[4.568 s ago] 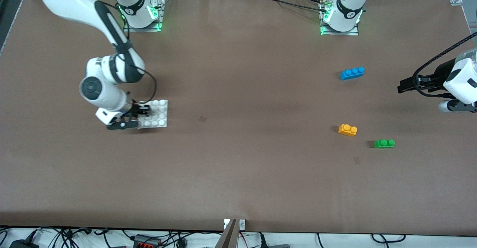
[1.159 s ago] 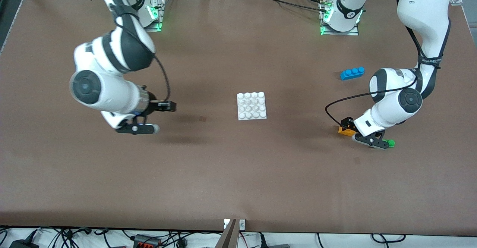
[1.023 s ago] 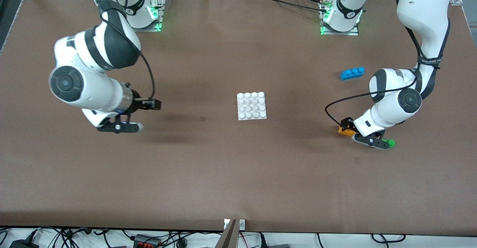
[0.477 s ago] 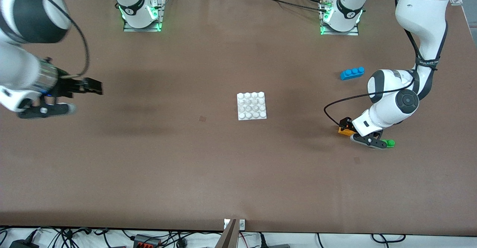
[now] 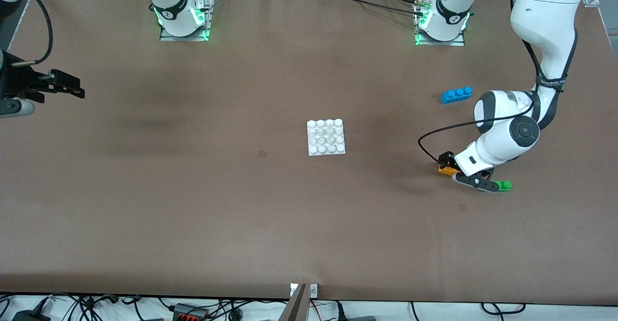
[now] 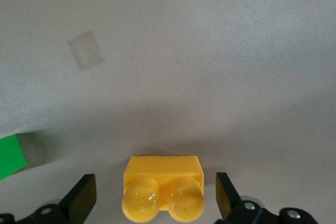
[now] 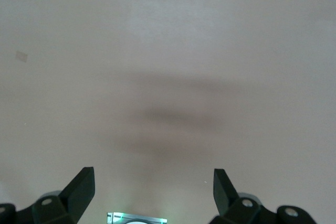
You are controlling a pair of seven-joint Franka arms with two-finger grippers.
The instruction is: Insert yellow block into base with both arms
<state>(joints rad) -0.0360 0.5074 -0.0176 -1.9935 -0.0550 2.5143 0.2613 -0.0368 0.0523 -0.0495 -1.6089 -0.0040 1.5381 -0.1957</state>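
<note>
The white studded base (image 5: 326, 137) has open table (image 5: 327, 167) all around it, so I expect the base to turn slightly when the robot pushes the yellow block into it.
The yellow block (image 5: 445, 169) lies on the table toward the left arm's end. My left gripper (image 5: 452, 165) is down around it, open. In the left wrist view the block (image 6: 163, 191) sits studs up between the two black fingers (image 6: 83, 200), with a gap on each side. The white studded base (image 5: 326, 137) lies flat at the table's middle with nothing on it. My right gripper (image 5: 62, 85) hangs open over the table's edge at the right arm's end, far from the base; its wrist view shows the open gripper (image 7: 153, 192) over bare table.
A green brick (image 5: 504, 185) lies right beside the left gripper, slightly nearer the front camera than the yellow block, and shows at the frame edge as the green brick (image 6: 10, 157). A blue three-stud brick (image 5: 456, 94) lies farther back. The arm bases (image 5: 182, 17) stand along the back.
The right arm has swung away from the base to its own end of the table, with its gripper open. The left gripper has come down open around the yellow block.
</note>
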